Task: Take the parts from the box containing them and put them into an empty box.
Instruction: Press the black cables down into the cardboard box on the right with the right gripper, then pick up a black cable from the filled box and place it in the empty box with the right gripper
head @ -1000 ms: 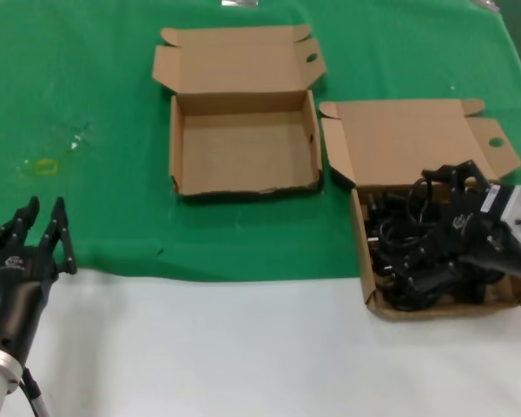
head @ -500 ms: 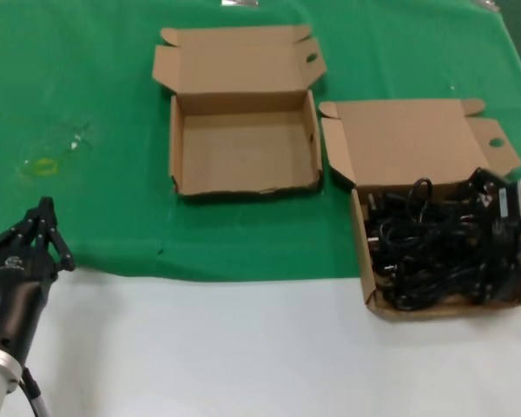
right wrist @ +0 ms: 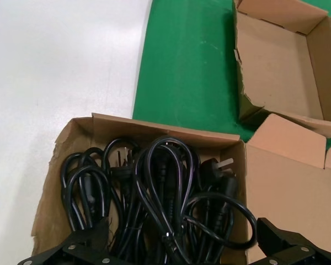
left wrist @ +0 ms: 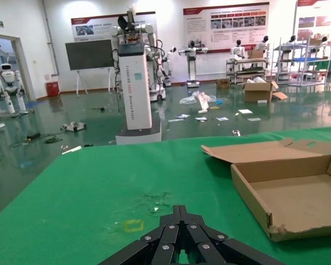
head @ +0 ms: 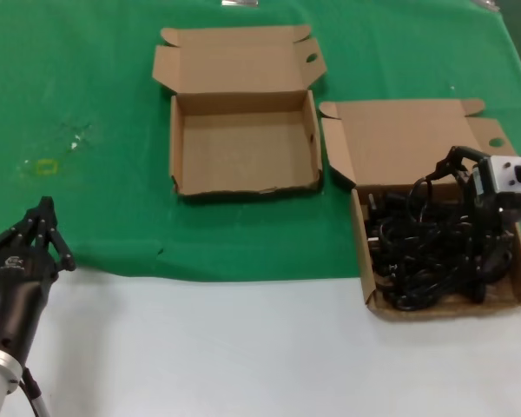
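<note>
The looped black power cord will stay in a bundle and leave the other cords behind when I lift it, because a tie holds the cord's loops tightly together.
The parts, a tangle of looped black power cords, fill the box containing them at the right. My right gripper hangs over the back right of that pile, open, its fingers spread wide on either side of the cords. The empty box lies open at the back centre with nothing in it. Near the front left, over the green mat's edge, my left gripper rests shut and holds nothing.
Both boxes have their hinged lids folded back flat, away from me. A green mat covers the far half of the table and bare white tabletop the near half. A small yellow mark sits on the mat at left.
The right gripper shifted a little from over the right side of the cord pile toward its back right, and came slightly lower. The left gripper's fingers closed a second ago.
</note>
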You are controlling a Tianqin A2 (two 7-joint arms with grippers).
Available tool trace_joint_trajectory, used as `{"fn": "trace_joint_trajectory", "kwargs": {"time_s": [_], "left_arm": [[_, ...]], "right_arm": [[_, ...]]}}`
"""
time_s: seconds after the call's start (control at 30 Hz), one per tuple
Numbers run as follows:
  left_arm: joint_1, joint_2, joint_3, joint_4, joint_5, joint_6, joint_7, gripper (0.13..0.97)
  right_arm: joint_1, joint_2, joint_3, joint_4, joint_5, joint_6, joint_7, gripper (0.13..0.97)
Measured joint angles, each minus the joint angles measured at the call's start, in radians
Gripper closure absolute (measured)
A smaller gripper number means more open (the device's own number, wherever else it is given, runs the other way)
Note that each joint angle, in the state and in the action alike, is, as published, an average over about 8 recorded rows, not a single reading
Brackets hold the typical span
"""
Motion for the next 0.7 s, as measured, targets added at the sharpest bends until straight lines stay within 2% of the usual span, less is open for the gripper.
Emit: {"fn": "trace_joint_trajectory", "kwargs": {"time_s": [0.4, 0.7], "left_arm": [[0.0, 0.0, 0.0, 0.0, 0.0, 0.0, 0.0, 0.953], [0.0, 0.0, 0.0, 0.0, 0.0, 0.0, 0.0, 0.953]], "right_arm": [[0.002, -0.035, 0.018, -0.065, -0.022, 0.007, -0.036, 0.204], [0.003, -0.04, 0.032, -0.089, -0.028, 0.003, -0.05, 0.344]]}}
